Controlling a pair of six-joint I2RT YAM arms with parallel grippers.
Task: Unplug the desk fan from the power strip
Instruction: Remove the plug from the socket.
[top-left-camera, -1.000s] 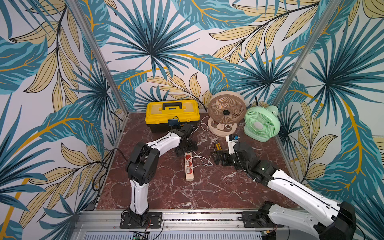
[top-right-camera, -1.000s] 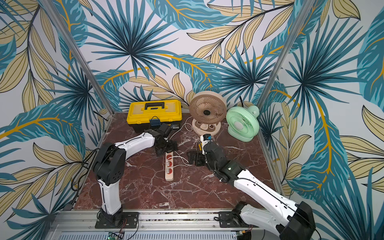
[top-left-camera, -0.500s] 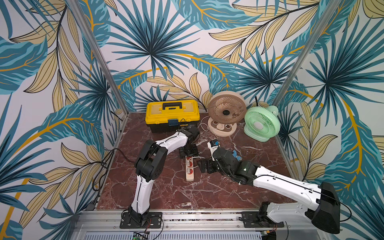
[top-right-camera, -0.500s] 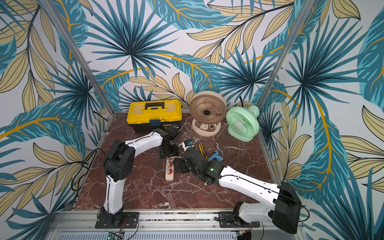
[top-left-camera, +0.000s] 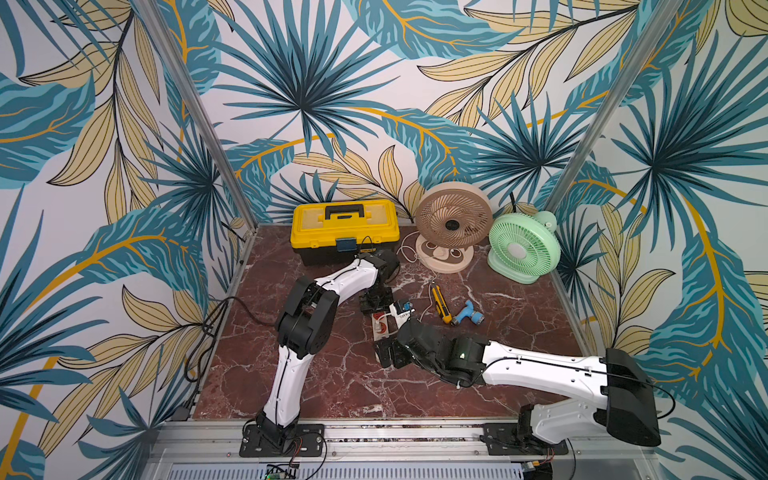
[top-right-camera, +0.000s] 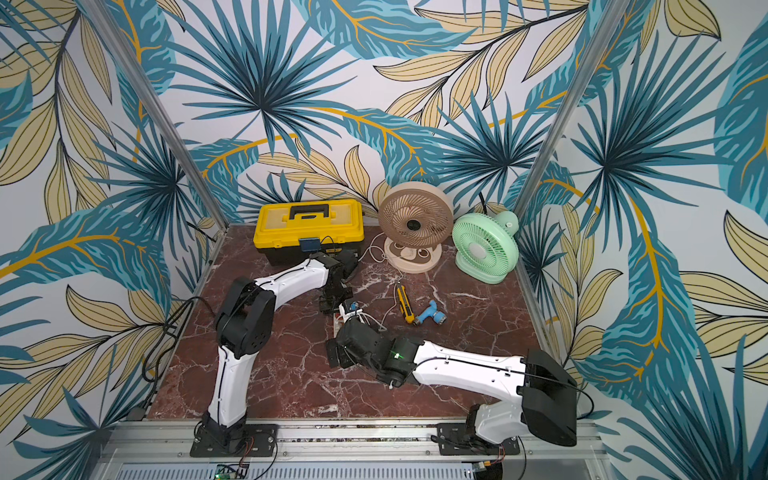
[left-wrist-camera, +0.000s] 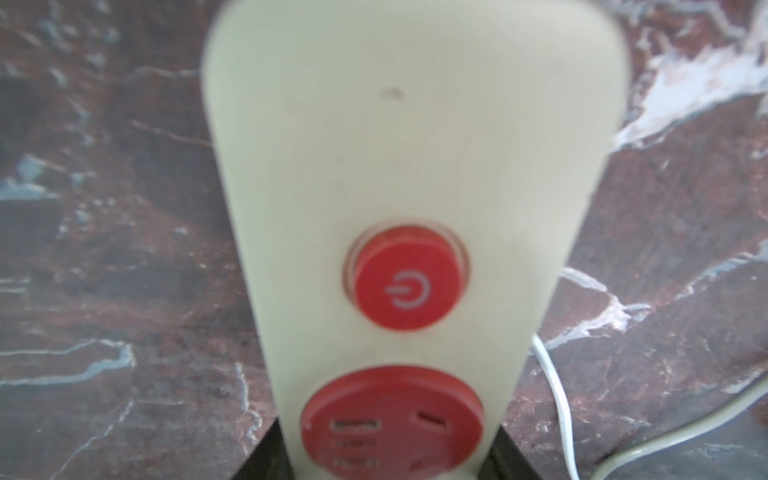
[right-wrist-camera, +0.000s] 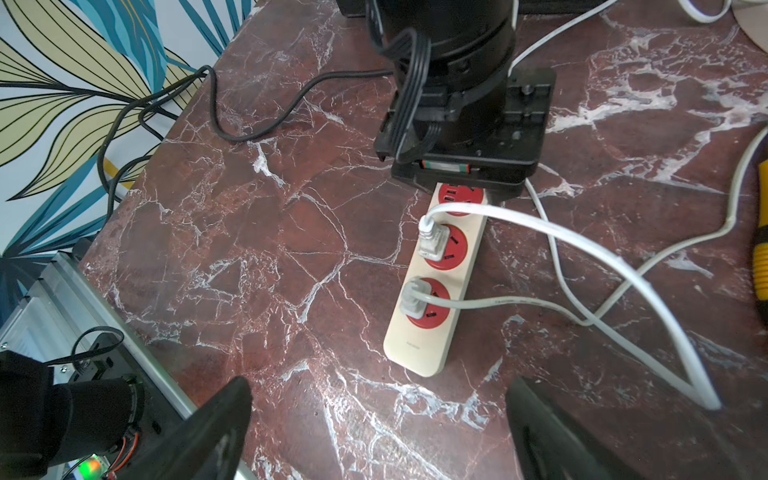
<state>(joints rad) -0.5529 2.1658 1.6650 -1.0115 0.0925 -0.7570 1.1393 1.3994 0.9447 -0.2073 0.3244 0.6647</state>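
Note:
The power strip's far end (right-wrist-camera: 459, 197), away from the plugs, is held in my closed left gripper, so next my right gripper takes hold of the greyer plug (right-wrist-camera: 413, 298) before it pulls the plug out.
The beige desk fan (top-left-camera: 453, 222) (top-right-camera: 415, 220) stands at the back, its white cord (top-left-camera: 409, 249) trailing toward the middle. The cream power strip (right-wrist-camera: 432, 299) (top-left-camera: 380, 326) lies mid-table with two plugs in its red sockets, a white plug (right-wrist-camera: 432, 241) and a greyer plug (right-wrist-camera: 413, 299); which cord is the fan's I cannot tell. My left gripper (top-left-camera: 376, 301) (left-wrist-camera: 392, 457) is shut on the strip's (left-wrist-camera: 407, 145) far end, by the red power button (left-wrist-camera: 409, 282). Open and holding nothing, my right gripper (right-wrist-camera: 378, 415) (top-left-camera: 388, 353) hovers just off the strip's near end.
A yellow toolbox (top-left-camera: 345, 226) sits at the back left and a mint-green fan (top-left-camera: 523, 247) at the back right. A yellow utility knife (top-left-camera: 440, 303) and a blue toy drill (top-left-camera: 467, 313) lie right of the strip. Black cables (right-wrist-camera: 249, 133) cross the left edge.
My left gripper has closed onto the strip's far end. The right arm has swung leftward and toward the front, from beside the knife to the strip's near end.

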